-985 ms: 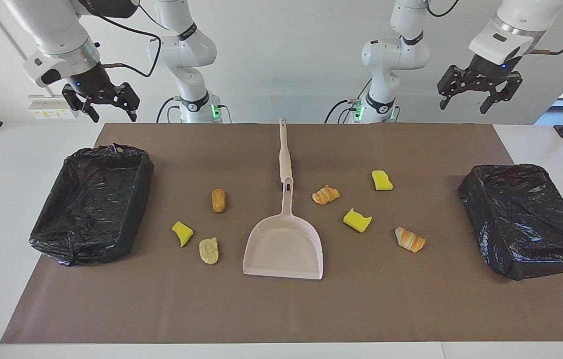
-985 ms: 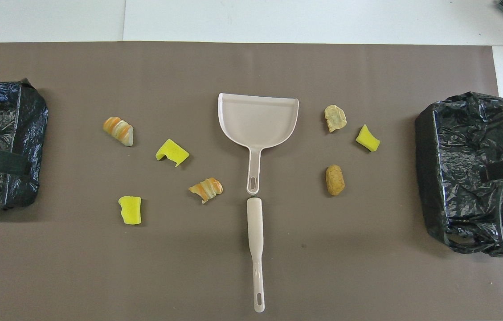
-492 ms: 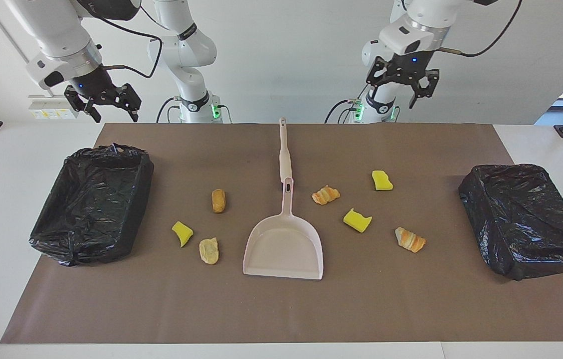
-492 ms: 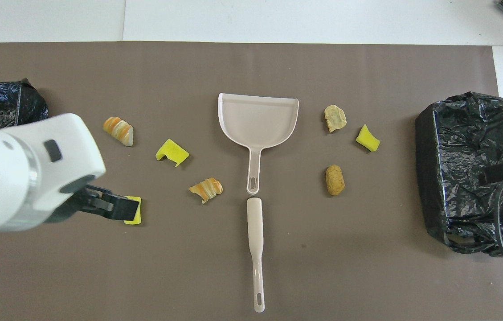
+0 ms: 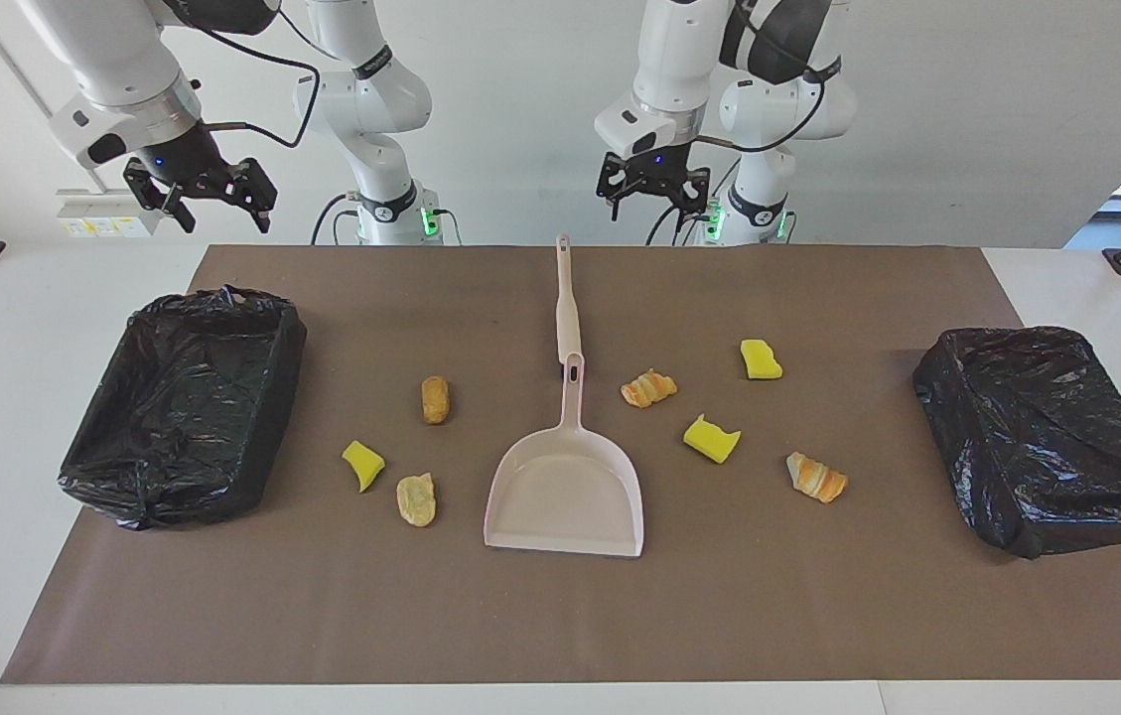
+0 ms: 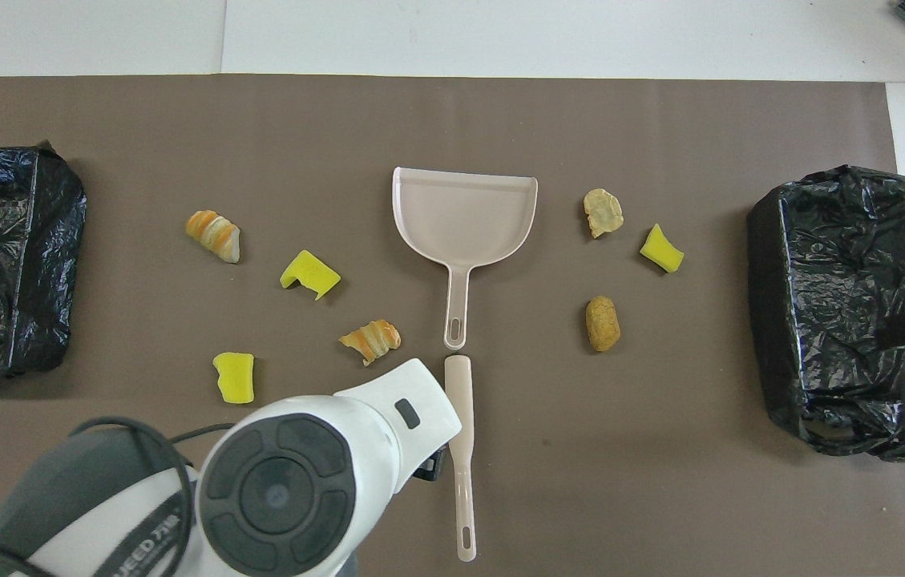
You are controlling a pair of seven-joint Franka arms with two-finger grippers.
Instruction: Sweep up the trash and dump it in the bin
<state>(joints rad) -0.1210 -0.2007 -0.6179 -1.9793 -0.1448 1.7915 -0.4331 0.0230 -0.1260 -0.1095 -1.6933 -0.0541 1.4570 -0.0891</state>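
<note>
I should lower my left gripper next until its open fingers are on both sides of the stick (image 6: 464, 505), because the pale pink stick's holed end (image 6: 466, 540) points to my side, clear of scraps.
Several scraps of trash lie on the brown mat: yellow sponge chunks (image 5: 711, 438) (image 6: 236, 377), striped croissant-like pieces (image 5: 648, 387) (image 6: 214, 235) and tan bread-like lumps (image 5: 435, 398) (image 6: 603, 323). Two bins lined with black bags stand at the mat's ends, one (image 5: 183, 402) at the right arm's end, the other (image 5: 1051, 437) at the left arm's. My left gripper (image 5: 649, 189) hangs open, high over the robots' end of a slim pale pink stick (image 5: 565, 298). My right gripper (image 5: 201, 194) waits open, in the air over the table edge by its bin.
A pale pink dustpan (image 5: 565, 487) (image 6: 464, 212) lies mid-mat, its handle pointing at the robots, in line with the stick (image 6: 460, 449). In the overhead view the left arm's wrist (image 6: 316, 473) covers the mat beside the stick. White table surrounds the mat (image 6: 660, 497).
My left arm has swung from above the bin at its end of the table to the middle, over the stick's end. The right gripper has barely shifted. Nothing on the mat moved.
</note>
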